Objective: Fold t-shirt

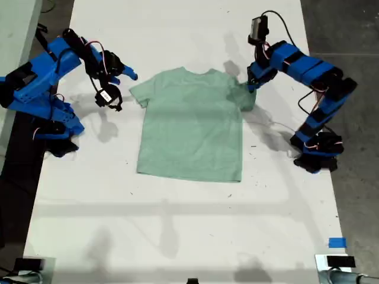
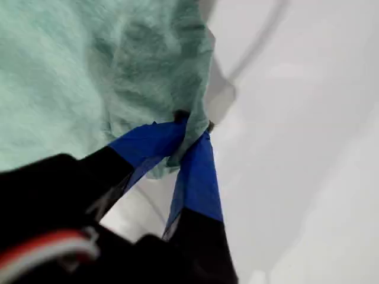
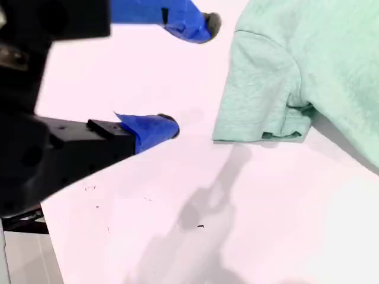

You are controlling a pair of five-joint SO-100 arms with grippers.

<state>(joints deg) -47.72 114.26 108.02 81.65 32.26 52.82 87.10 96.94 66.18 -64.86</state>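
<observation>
I expect the other sleeve (image 1: 142, 92) to pull the t-shirt's side (image 1: 148, 115) over at a slant when I fold the sleeve inward, because the sleeve runs flat into that side.
The pale mint-green t-shirt (image 1: 189, 127) lies spread flat on the white table (image 1: 177, 236), neck toward the far edge. My first gripper (image 1: 250, 87) is at the sleeve on the exterior view's right. In the first wrist view that gripper (image 2: 192, 127) is shut on a bunched fold of the t-shirt (image 2: 89, 71) cloth. My second gripper (image 1: 121, 87) hovers just off the sleeve on the exterior view's left. In the second wrist view it (image 3: 190, 76) stands open with nothing between its fingers, a short gap from the sleeve (image 3: 260, 89).
Both blue arm bases sit at the table's side edges in the exterior view, with dark floor beyond. A piece of blue tape (image 1: 336, 242) and a dark device (image 1: 340, 261) lie near the front corner on the exterior view's right.
</observation>
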